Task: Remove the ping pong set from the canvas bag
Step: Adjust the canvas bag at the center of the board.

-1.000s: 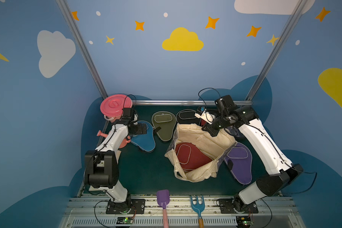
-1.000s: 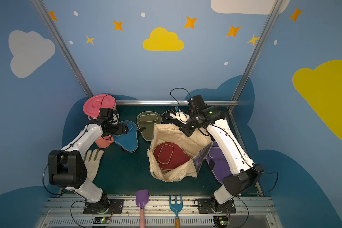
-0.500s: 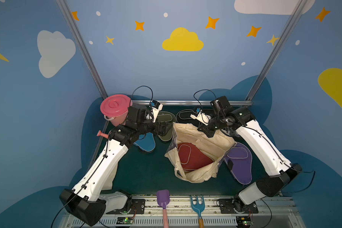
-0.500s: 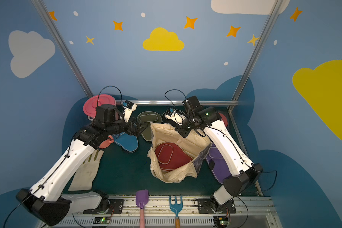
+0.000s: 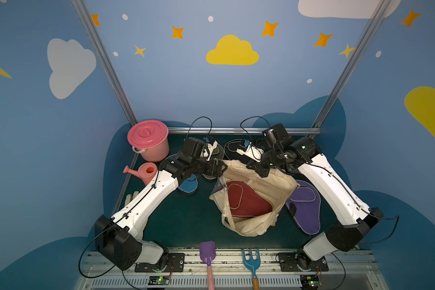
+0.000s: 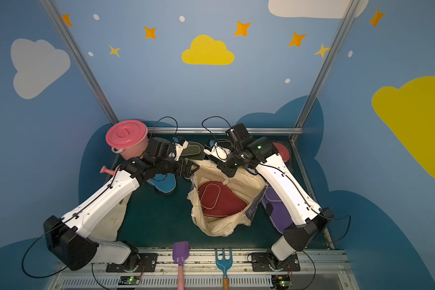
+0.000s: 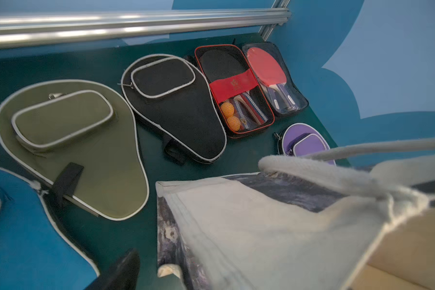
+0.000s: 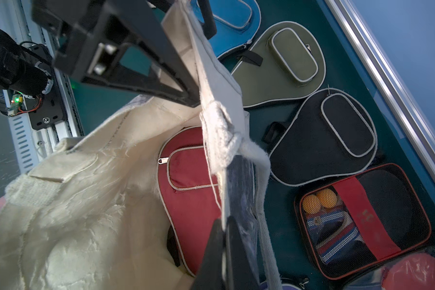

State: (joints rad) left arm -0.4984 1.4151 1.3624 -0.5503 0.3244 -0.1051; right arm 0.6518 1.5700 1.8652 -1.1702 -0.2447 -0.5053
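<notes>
My right gripper is closed on the bag's far rim [image 5: 267, 179]. It should open and reach inside for the maroon paddle case's narrow half [image 5: 260, 208].
The cream canvas bag [image 5: 261, 180] lies open mid-table with a maroon paddle case [image 5: 246, 200] inside. My right gripper [image 8: 224, 238] is shut on the bag's far rim and holds it up. At the bag's far-left corner is my left gripper [image 5: 219, 169]. Its jaws stand apart astride the rim, with one finger [image 7: 121, 271] outside the canvas. Outside the bag lie the blue case [image 5: 187, 185], olive case [image 7: 73, 150], black case [image 7: 176, 105], purple case [image 5: 304, 208], a mesh pack with orange balls [image 7: 236, 88] and a clear pack with a red paddle [image 7: 271, 75].
A pink lidded bucket [image 5: 148, 143] and a pink watering can [image 5: 146, 172] stand at the far left, cream gloves [image 6: 111, 218] under the left arm. A purple shovel [image 5: 207, 251] and a blue rake [image 5: 250, 258] lie at the front edge. A metal rail [image 5: 236, 130] bounds the back.
My left arm has swung from over the blue case rightwards to the bag's far-left corner. The right gripper has kept its hold on the rim and shifted slightly left.
</notes>
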